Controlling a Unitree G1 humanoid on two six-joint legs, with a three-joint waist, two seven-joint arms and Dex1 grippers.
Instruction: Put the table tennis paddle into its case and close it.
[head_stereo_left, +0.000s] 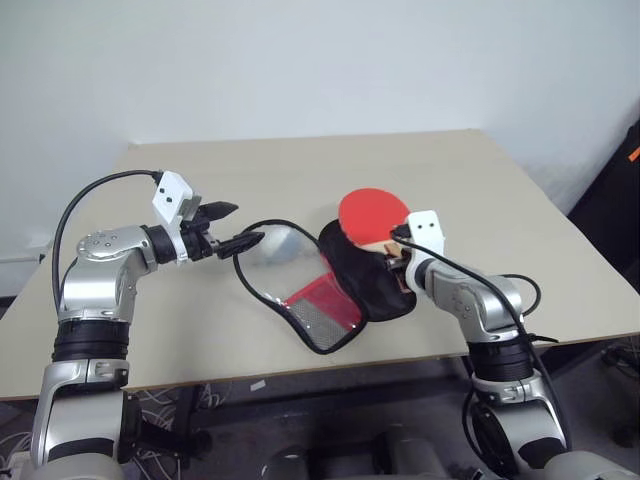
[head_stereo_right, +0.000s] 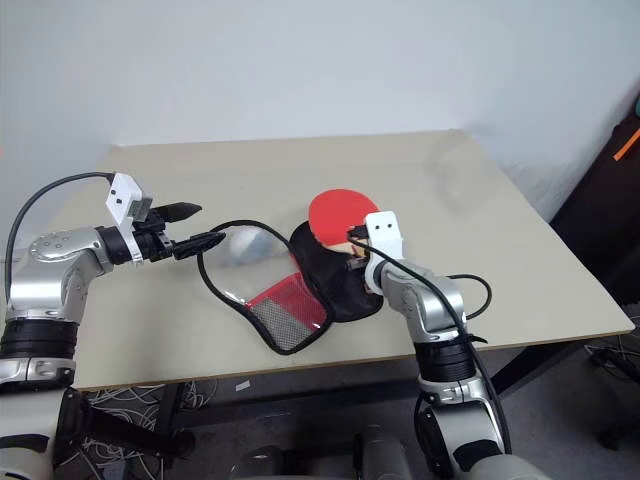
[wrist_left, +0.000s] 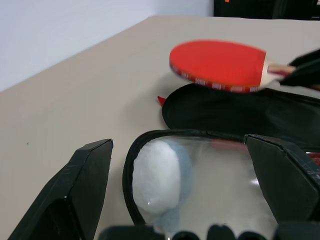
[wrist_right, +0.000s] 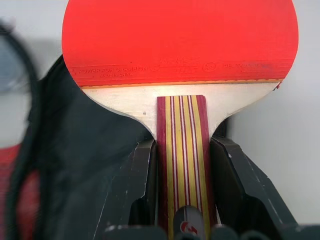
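The white and blue plush toy (head_stereo_left: 281, 243) beneath shows through the window of the clear window flap (head_stereo_left: 297, 280). The flap should uncover the plush toy when I fold the flap over the paddle.
The table tennis paddle (head_stereo_left: 373, 213) has a round red face and a striped wooden handle. My right gripper (wrist_right: 182, 150) is shut on that handle, one finger (wrist_right: 142, 170) on each side. It holds the paddle just above the open case (head_stereo_left: 330, 300), over the black-lined half (head_stereo_left: 368, 280). The case lies unzipped mid-table, its red and mesh part toward the front. The clear window flap (wrist_left: 200, 180) lies open on the table on the left, and its black rim sits close to the spread fingers of my open left gripper (head_stereo_left: 243, 224).
The case rests on a beige table (head_stereo_left: 300, 165) whose front edge runs just below it. Bare tabletop stretches behind and to both sides. Cables lie on the floor under the table, and a dark object (head_stereo_left: 615, 200) stands past its right edge.
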